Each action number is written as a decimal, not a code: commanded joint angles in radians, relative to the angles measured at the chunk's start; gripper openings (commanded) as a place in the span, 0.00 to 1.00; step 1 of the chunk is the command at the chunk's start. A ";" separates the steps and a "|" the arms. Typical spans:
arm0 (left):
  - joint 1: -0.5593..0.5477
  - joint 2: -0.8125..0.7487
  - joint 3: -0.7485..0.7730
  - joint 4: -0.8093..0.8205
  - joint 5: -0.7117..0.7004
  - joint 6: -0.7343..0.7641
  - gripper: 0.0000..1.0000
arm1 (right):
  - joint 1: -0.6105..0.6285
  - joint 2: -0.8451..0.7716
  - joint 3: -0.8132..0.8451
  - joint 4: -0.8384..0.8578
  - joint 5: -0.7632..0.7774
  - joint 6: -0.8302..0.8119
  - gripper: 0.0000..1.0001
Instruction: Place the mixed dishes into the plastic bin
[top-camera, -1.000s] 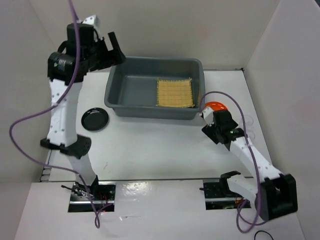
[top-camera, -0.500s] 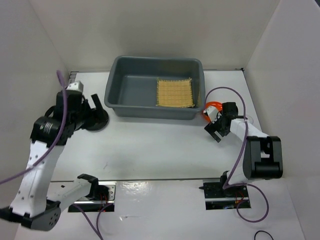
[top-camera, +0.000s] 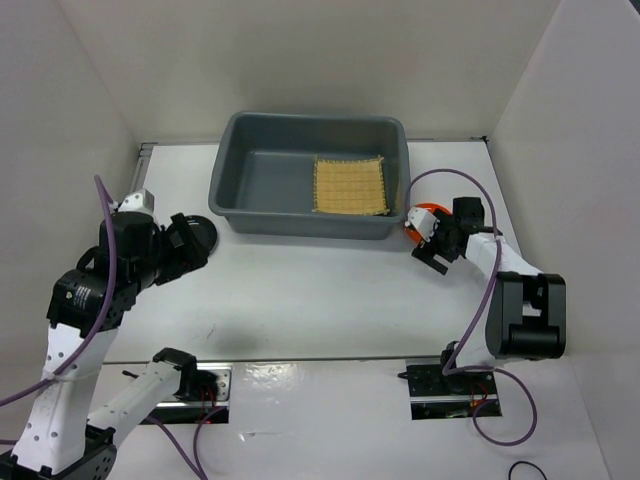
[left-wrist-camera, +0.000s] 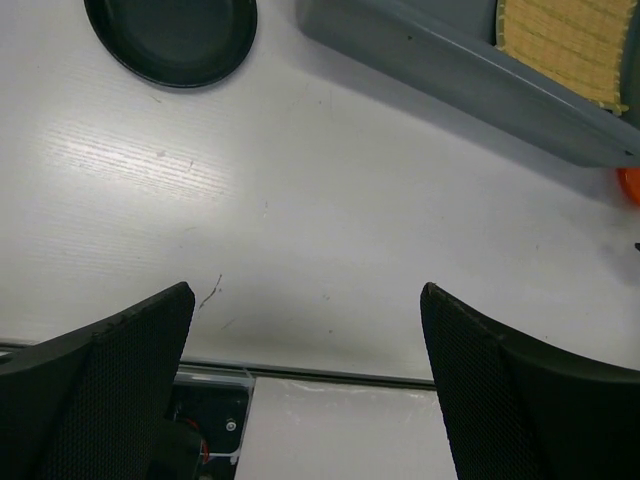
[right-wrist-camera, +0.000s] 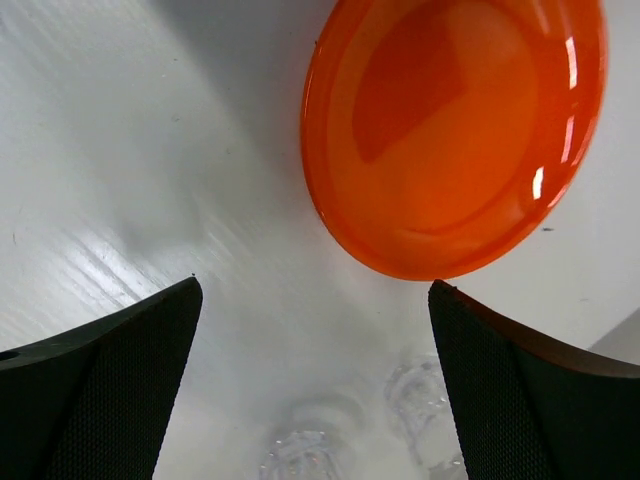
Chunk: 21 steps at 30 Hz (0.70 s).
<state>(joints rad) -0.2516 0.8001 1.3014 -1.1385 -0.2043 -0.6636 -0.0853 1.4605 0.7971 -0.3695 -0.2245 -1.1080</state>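
I can see the orange plate's near rim (right-wrist-camera: 405, 267) ahead of my right gripper's open fingers, so I'll move in and straddle the rim (right-wrist-camera: 322, 203) facing my base before closing.
The grey plastic bin (top-camera: 232, 178) stands at the back centre, with the tan woven mat (top-camera: 350, 186) lying flat in its right half. The orange plate (top-camera: 428, 211) sits on the table just right of the bin's front right corner. My right gripper (top-camera: 425, 243) hovers beside it, open and empty; its view shows the plate (right-wrist-camera: 455, 130) just ahead of the open gripper (right-wrist-camera: 315, 285). Two clear glass cups (right-wrist-camera: 425, 400) stand under it. The black plate (top-camera: 203, 230) lies left of the bin. My left gripper (top-camera: 192, 245) is open above bare table in front of it.
White walls close in the table on the left, back and right. The left wrist view shows the black plate (left-wrist-camera: 170, 35), the bin's front wall (left-wrist-camera: 450, 60) and the table's near edge with a metal rail (left-wrist-camera: 330, 375).
My left arm has swung down from high beside the bin's left corner to well above the table by the black plate. My right gripper has moved down next to the orange plate.
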 joint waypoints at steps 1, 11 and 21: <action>0.005 -0.029 -0.017 0.002 0.006 -0.033 1.00 | -0.004 -0.078 -0.009 -0.005 -0.064 -0.131 0.98; 0.005 -0.038 -0.007 -0.061 0.006 -0.024 1.00 | 0.015 0.225 0.266 -0.324 -0.121 -0.233 0.93; 0.005 -0.091 -0.037 -0.081 0.016 -0.054 1.00 | 0.061 0.302 0.280 -0.355 -0.101 -0.222 0.82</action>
<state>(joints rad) -0.2516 0.7269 1.2732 -1.2148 -0.2008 -0.6907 -0.0536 1.7061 1.0874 -0.6334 -0.3855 -1.3060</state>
